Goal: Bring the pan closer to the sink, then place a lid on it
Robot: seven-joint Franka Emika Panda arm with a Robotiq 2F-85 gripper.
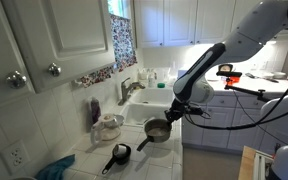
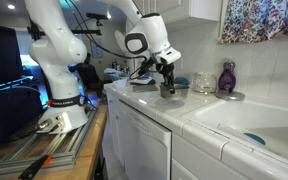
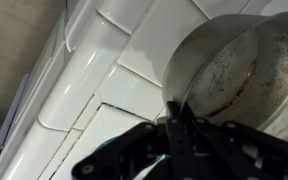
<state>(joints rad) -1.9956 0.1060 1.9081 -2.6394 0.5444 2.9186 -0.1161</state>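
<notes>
The pan in my gripper is near the counter's front edge (image 1: 180,139). I should turn the pan and move it inward to the counter space (image 1: 137,126) next to the sink.
The pan (image 1: 157,130) is round, deep and grey-brown, and is held above the white tiled counter just in front of the sink (image 1: 152,108). In the wrist view its dull, stained interior (image 3: 239,65) fills the upper right. My gripper (image 3: 180,118) is shut on the pan's rim, one finger inside the wall and one outside. In both exterior views the gripper (image 1: 173,113) (image 2: 167,84) comes down onto the pan (image 2: 168,92) from above. The sink also shows in an exterior view (image 2: 246,124), white, with a faucet (image 1: 131,90).
A small black skillet (image 1: 119,154) lies on the counter nearer the camera. A clear glassy vessel (image 1: 108,127) (image 2: 202,83) stands by the wall. A purple bottle (image 2: 227,77) stands beside the sink. The counter's front edge (image 3: 54,90) runs left of the pan.
</notes>
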